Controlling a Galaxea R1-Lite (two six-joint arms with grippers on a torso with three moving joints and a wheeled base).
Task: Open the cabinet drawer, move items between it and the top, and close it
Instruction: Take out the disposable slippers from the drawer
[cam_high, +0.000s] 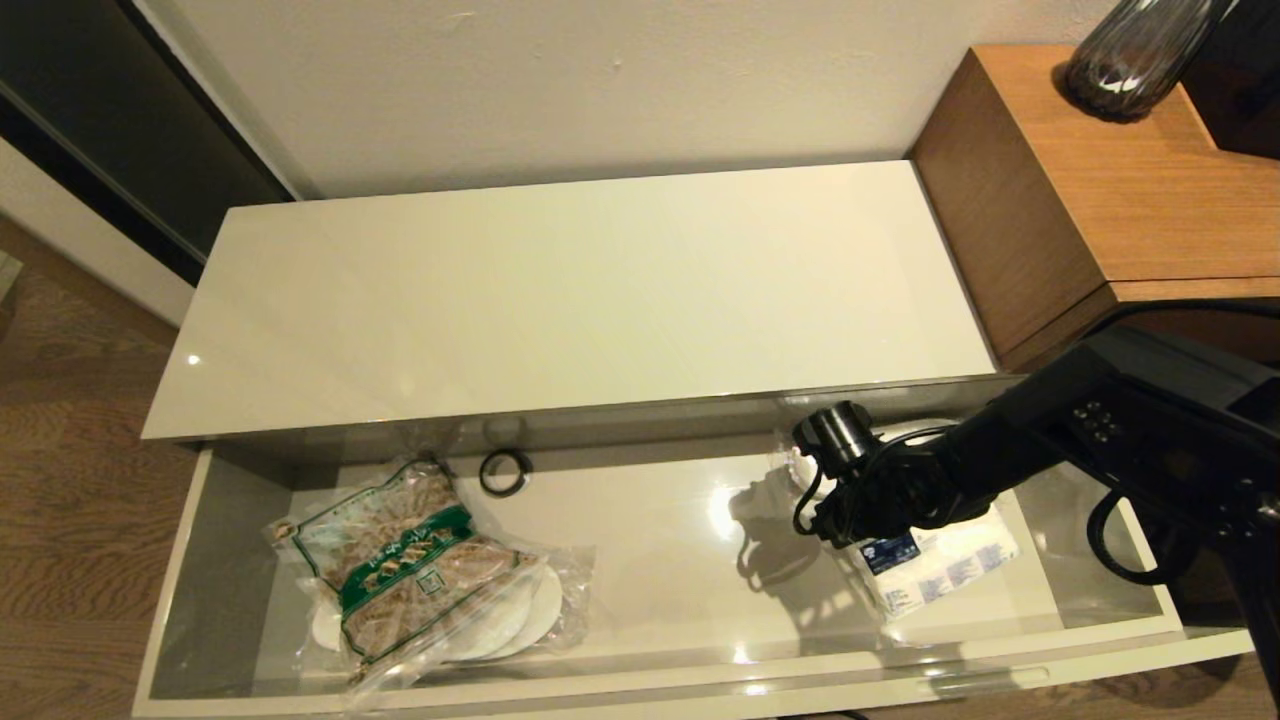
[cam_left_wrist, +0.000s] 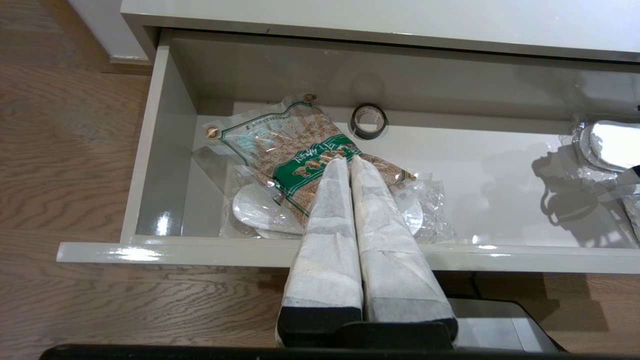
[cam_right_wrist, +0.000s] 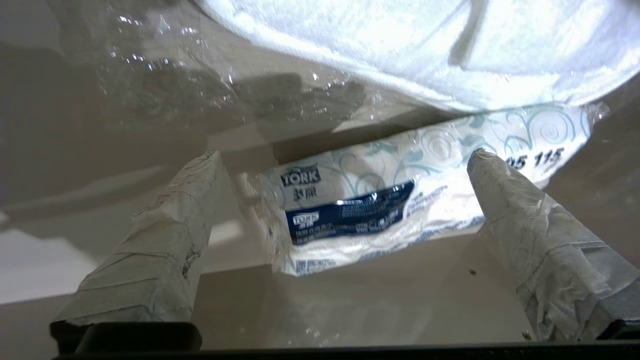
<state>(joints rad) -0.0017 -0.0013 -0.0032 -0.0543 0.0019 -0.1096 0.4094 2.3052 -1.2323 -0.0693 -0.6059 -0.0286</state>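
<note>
The white slipper lies free behind the tissue pack. My right gripper should keep going past the pack with its fingers wide open, and then close on the slipper's near edge.
The cabinet drawer stands pulled out below the bare top. In its left part the clear food bag with the green-and-white label lies on a wrapped pair of white slippers. My left gripper is shut and empty, hovering in front of the drawer's front wall, pointing at the food bag. My right gripper is open inside the drawer's right part, low over the tissue pack. Nothing sits between its fingers.
A small black ring lies near the drawer's back wall. Another clear-wrapped white slipper lies just behind the tissue pack. The taller brown wooden block with a dark glass vase stands at the right.
</note>
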